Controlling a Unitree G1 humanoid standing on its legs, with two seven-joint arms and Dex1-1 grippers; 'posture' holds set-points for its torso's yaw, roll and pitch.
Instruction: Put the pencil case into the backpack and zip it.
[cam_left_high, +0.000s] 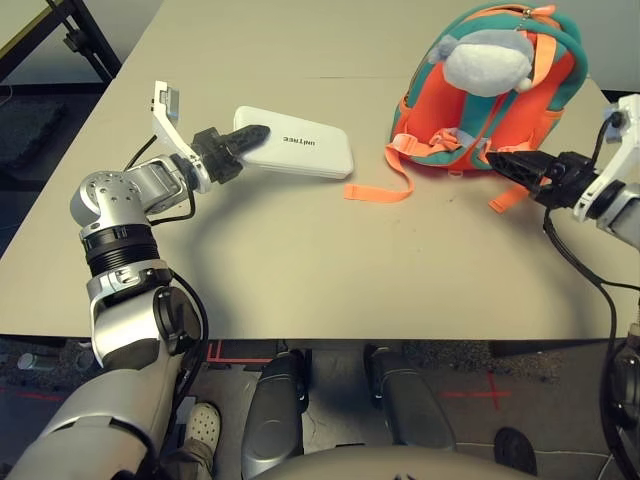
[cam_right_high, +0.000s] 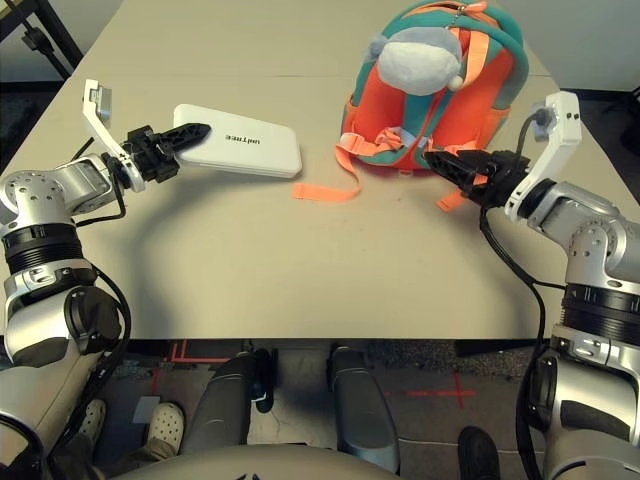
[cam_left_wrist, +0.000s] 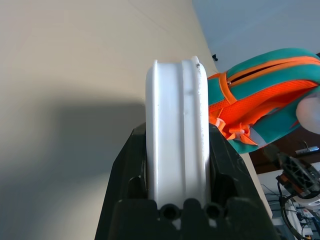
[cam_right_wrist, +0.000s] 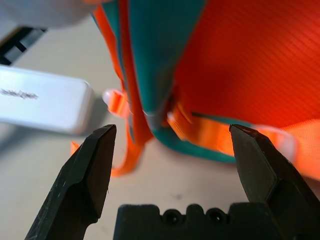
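Note:
I expect the grey plush shape (cam_left_high: 487, 64) to move along with the zipper when I close it, because the shape hangs by a chain from the backpack's top edge (cam_left_high: 524, 20).
The white pencil case (cam_left_high: 295, 143) is held level a little above the table at the left, and my left gripper (cam_left_high: 250, 135) is shut on its near left end. In the left wrist view the case (cam_left_wrist: 176, 135) stands edge-on between the two black fingers (cam_left_wrist: 129, 170). The orange and teal backpack (cam_left_high: 490, 100) lies at the back right with a grey plush shape (cam_left_high: 485, 62) on its front. My right gripper (cam_left_high: 505, 163) is open at the backpack's near right edge, its fingers (cam_right_wrist: 92, 170) spread on either side of an orange strap (cam_right_wrist: 210, 137) without touching it.
An orange strap (cam_left_high: 385, 180) trails from the backpack across the table between the case and the pack. The table's near edge (cam_left_high: 300, 335) runs below both arms. A dark frame (cam_left_high: 75, 40) stands off the table's far left corner.

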